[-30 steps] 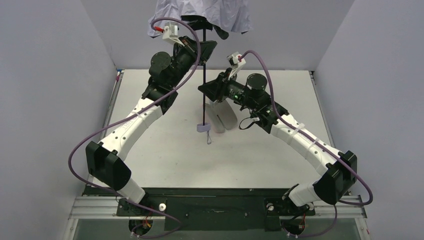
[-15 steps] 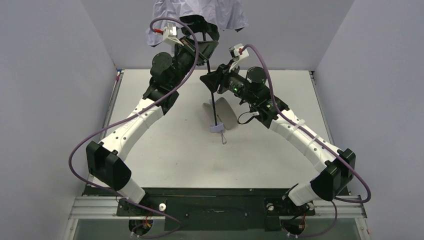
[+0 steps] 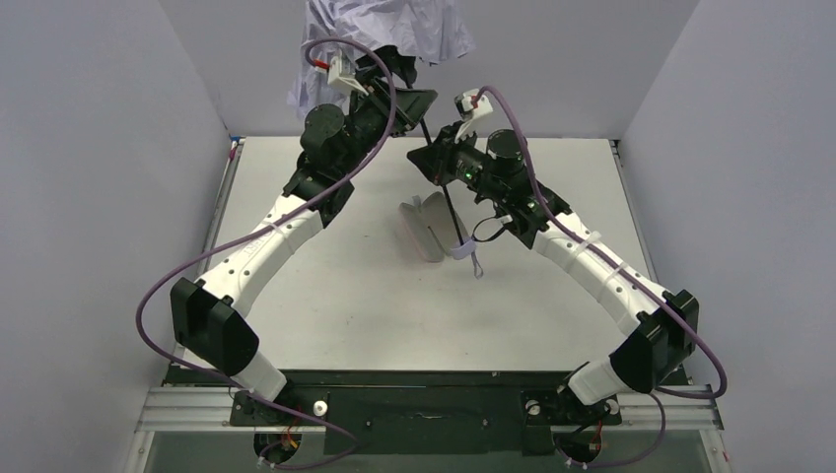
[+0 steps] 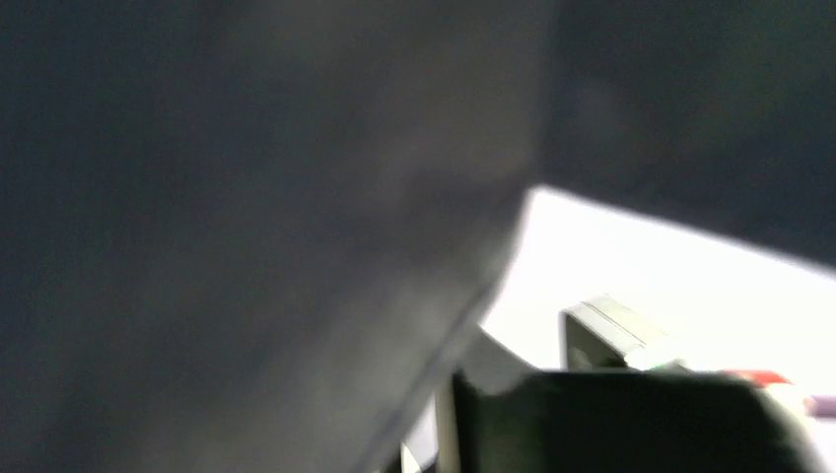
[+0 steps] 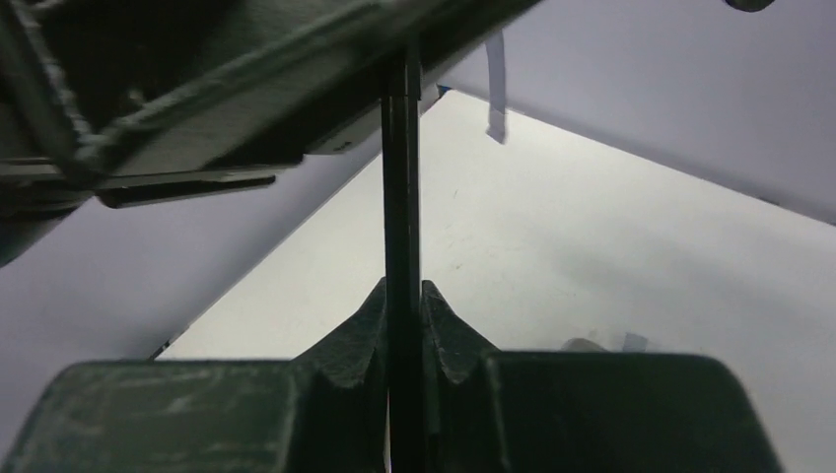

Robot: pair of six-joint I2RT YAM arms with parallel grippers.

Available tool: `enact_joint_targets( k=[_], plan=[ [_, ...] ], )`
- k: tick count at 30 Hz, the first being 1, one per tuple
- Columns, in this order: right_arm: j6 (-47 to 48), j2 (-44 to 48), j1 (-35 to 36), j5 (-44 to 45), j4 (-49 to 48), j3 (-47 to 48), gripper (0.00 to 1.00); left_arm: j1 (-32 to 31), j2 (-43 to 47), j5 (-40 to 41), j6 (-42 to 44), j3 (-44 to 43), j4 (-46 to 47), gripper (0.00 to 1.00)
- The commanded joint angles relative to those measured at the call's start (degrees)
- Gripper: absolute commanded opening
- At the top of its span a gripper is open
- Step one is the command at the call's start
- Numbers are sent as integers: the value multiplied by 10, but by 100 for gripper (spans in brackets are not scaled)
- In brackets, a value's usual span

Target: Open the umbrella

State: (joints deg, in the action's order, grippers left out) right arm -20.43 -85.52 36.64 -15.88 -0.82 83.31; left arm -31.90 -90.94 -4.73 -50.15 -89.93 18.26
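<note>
The umbrella's stem leans with the canopy crumpled over my left gripper (image 3: 419,34). My left gripper should pull back out and my right gripper should stand the stem upright (image 3: 451,209) first.
The umbrella is held up in the air, its crumpled lavender-grey canopy (image 3: 380,25) at the top edge of the top view. Its thin black shaft (image 3: 444,192) slants down to the right and ends in the small lavender handle (image 3: 460,252) with a strap loop. My left gripper (image 3: 407,101) is letting go of the umbrella just under the canopy. In the left wrist view dark blurred fabric (image 4: 246,197) hides the jaws. My right gripper (image 5: 402,296) is shut on the shaft (image 5: 401,177), lower down, at mid-length (image 3: 432,158).
The pink clamshell case (image 3: 422,229) lies open on the white table (image 3: 325,286), below the shaft and just left of the handle. Grey walls enclose the table on three sides. Both arms reach high over the far half of the table.
The right gripper has closed on the shaft. The shaft's lower end and handle have swung right, past the case. The canopy has shifted slightly left and down.
</note>
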Motion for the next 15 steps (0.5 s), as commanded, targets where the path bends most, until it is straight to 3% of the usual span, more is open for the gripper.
enact_joint_targets(
  k=[1,5,10,13,15],
  plan=[
    [-96,24,-69,-40,-41,-41,0,8,46,-90,44,-28,14,40],
    [-153,52,-114,-73,-96,-72,0,40,66,-167,109,-16,-41,68],
    [-205,92,-187,-64,-163,-79,0,121,139,-260,140,90,-64,91],
    [-204,100,-214,-66,-182,-73,0,153,185,-288,225,134,-103,99],
    [-182,96,-182,-71,-191,-64,0,155,207,-296,296,167,-130,97]
  ],
)
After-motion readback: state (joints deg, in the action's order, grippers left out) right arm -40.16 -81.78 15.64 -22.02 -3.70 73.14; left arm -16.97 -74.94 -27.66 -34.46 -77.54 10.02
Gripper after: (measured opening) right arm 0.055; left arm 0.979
